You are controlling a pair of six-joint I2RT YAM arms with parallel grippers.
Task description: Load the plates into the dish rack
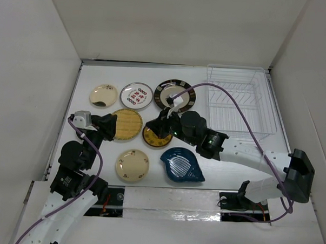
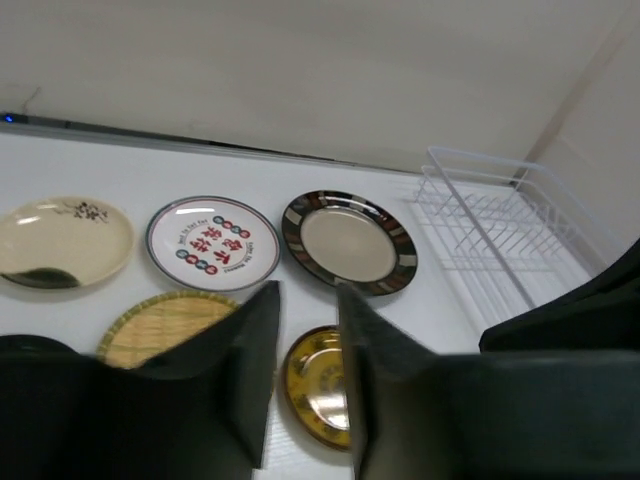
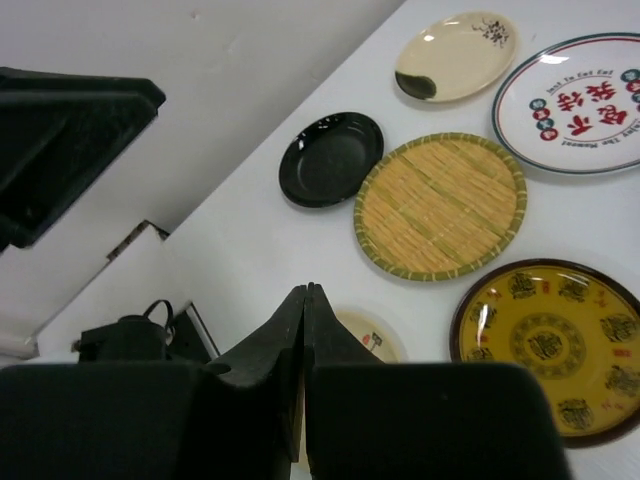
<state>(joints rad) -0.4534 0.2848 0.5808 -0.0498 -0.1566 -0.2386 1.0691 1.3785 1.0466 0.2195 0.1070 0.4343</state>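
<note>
The dish rack (image 1: 242,102) is a long way from my left gripper, so my right gripper should open and grab the brown-yellow plate by its rim (image 1: 170,139) closest to the dish rack.
Seven plates lie flat on the white table: a cream one (image 1: 103,95), the white one with red marks (image 1: 136,95), the black-rimmed cream one (image 1: 174,95), the woven yellow one (image 1: 126,124), the dark brown-yellow one (image 1: 157,137), a second cream one (image 1: 132,165) and the blue leaf-shaped one (image 1: 181,165). The white wire dish rack (image 1: 239,106) stands at the back right and holds nothing. My left gripper (image 2: 305,290) is nearly closed and empty, above the woven plate's left edge (image 1: 110,126). My right gripper (image 3: 304,288) is shut and empty, over the brown-yellow plate (image 1: 153,126).
A small black dish (image 3: 331,158) lies left of the woven plate in the right wrist view; the left arm hides it from above. White walls close in the table on three sides. A purple cable (image 1: 236,111) arcs over the rack's front.
</note>
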